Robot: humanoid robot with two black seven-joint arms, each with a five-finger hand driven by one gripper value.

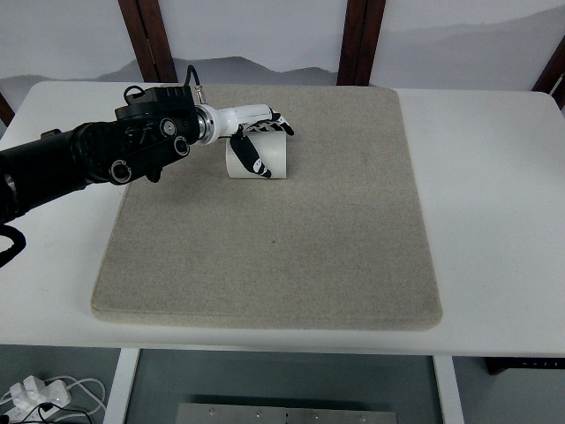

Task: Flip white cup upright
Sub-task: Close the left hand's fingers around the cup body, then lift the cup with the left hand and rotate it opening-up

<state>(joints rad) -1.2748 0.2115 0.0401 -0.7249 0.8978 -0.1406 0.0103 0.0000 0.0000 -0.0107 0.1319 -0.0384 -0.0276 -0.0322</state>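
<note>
My left gripper is holding the white cup (276,157) on its side. I should lift the cup clear of the mat and turn it upright before I open the gripper.
A white cup (265,157) lies on its side on the beige mat (274,238) toward its far left part. My left hand (258,141) comes in from the left on a black arm and wraps over the cup from above, thumb down its near side and fingers along its far top edge. The fingers are curled around the cup. I cannot tell which end of the cup is open. The right arm is out of the picture.
The mat lies on a white table (494,203). Dark wooden posts (357,40) rise behind the table's far edge. A white power strip with cables (35,396) lies on the floor at the lower left.
</note>
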